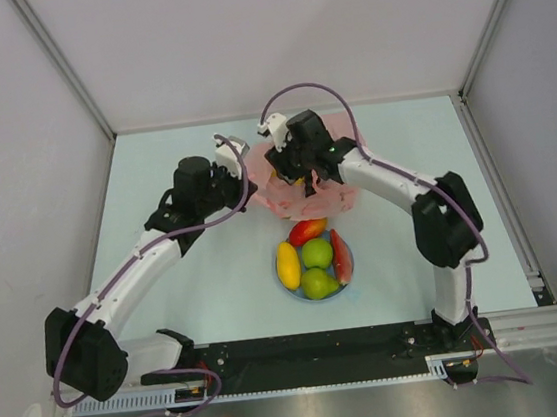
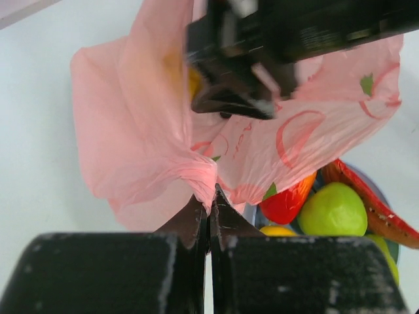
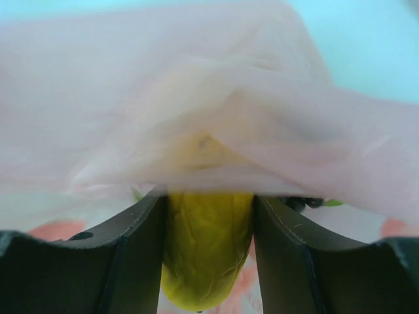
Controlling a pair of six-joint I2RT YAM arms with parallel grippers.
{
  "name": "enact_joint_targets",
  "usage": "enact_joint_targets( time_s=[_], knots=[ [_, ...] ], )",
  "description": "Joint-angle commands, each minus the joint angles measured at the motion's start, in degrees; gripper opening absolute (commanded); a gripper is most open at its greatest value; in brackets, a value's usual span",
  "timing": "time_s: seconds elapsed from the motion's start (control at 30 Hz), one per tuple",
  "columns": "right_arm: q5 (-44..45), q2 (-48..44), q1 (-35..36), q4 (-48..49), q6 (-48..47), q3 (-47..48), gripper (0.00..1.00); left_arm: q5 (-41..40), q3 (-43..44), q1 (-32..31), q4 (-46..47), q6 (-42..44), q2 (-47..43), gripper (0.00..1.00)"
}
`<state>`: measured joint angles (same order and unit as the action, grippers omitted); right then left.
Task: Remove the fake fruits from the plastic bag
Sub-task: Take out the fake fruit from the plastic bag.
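Next, my left gripper pulls the bunched fold [image 2: 199, 173] to the left as the yellow fruit comes out, because bag film [image 3: 209, 154] hangs over the fruit in my right gripper.
The pink plastic bag [image 1: 302, 191] lies crumpled behind the light blue plate [image 1: 350, 283]. My left gripper [image 2: 210, 196] is shut on a bunched fold of the bag [image 2: 150, 137] at its left edge. My right gripper [image 3: 208, 196] reaches into the bag mouth and is shut on a yellow oval fruit [image 3: 206, 248], whose far end is hidden under bag film. In the top view the right gripper [image 1: 299, 171] sits over the bag. On the plate lie a yellow fruit [image 1: 287, 265], a red fruit [image 1: 307, 230], two green fruits [image 1: 316, 254] and a red strip [image 1: 340, 255].
The plate of fruits stands just in front of the bag, between the two arms. Grey enclosure walls with metal rails [image 1: 61, 62] surround the pale table on three sides. A black base rail [image 1: 315, 350] runs along the near edge.
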<state>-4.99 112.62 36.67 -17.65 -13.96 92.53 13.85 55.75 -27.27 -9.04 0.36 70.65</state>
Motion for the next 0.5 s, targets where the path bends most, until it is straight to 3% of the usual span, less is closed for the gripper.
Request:
enact_joint_targets(
  time_s=[0.0,0.17,0.3,0.37,0.47],
  knots=[
    [-4.58,-9.25,0.34,-6.95,-2.39,-2.7,0.27,-0.4,2.79,-0.51,3.67,-2.64,0.63,0.0],
    [-7.04,-19.0,0.69,-12.66,-7.31,-9.54,0.25,-1.28,2.18,-1.38,5.34,-2.3,0.63,0.0],
    [-14.5,-24.98,1.13,-16.88,-8.81,-12.37,0.2,-2.94,1.91,-2.96,5.87,-1.51,0.28,0.0],
    [-15.57,-26.3,2.09,-18.38,-4.62,-12.38,0.09,-4.61,1.74,-4.54,6.14,-0.45,-0.08,0.0],
    [-16.28,-26.31,2.97,-19.35,5.21,-12.38,0.07,-6.89,1.56,-6.48,6.4,2.63,-0.87,0.0]
  ],
)
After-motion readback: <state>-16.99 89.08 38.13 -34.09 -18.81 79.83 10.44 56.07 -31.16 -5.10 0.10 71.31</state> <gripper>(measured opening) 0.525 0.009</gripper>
